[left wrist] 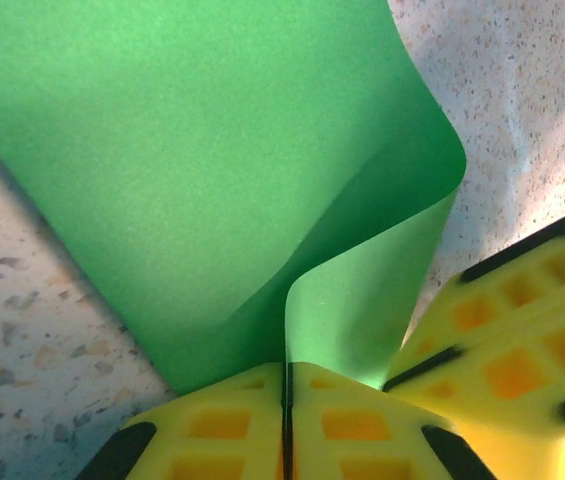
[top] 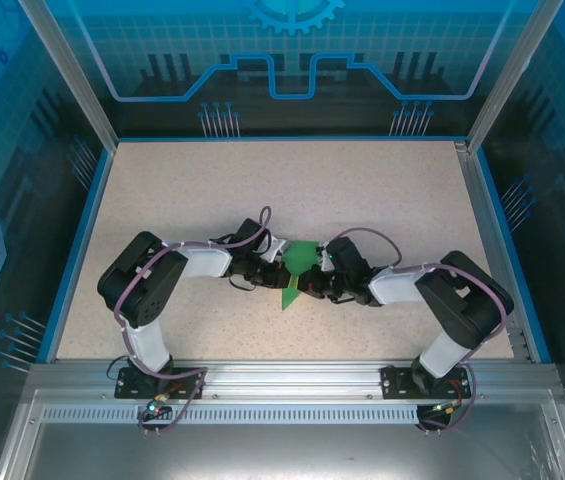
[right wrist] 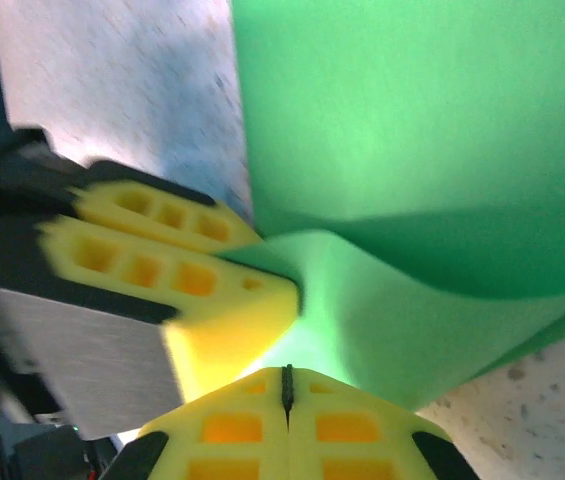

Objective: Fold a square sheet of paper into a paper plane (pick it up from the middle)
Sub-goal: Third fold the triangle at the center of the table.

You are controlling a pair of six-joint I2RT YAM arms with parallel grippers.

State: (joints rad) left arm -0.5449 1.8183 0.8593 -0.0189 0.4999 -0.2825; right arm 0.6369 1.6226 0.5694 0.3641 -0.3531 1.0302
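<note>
Next, my right gripper moves back from my left gripper and lays the flap flat along the sheet (right wrist: 432, 170), because the curled flap (right wrist: 387, 300) bulges up and my grippers are nearly touching.
The square sheet of paper (top: 295, 270) is bright green and hangs bent between the two grippers at the table's middle, one pointed end toward the near edge. In the left wrist view the sheet (left wrist: 212, 160) curls over, and its edge runs into my left gripper (left wrist: 285, 372), which is shut on it. My right gripper's fingers (left wrist: 522, 320) come in from the right, tips at the curled flap. In the right wrist view the sheet (right wrist: 412, 130) folds down to my right gripper (right wrist: 287, 372), shut on its edge, with the left gripper's fingers (right wrist: 182, 260) close beside. The paper plane is out of view.
The speckled table (top: 262, 190) has blue edging and aluminium frame posts around it. Both arms (top: 152, 280) (top: 452, 290) reach inward from their bases on the near rail (top: 282, 380). The two grippers nearly touch over the middle.
</note>
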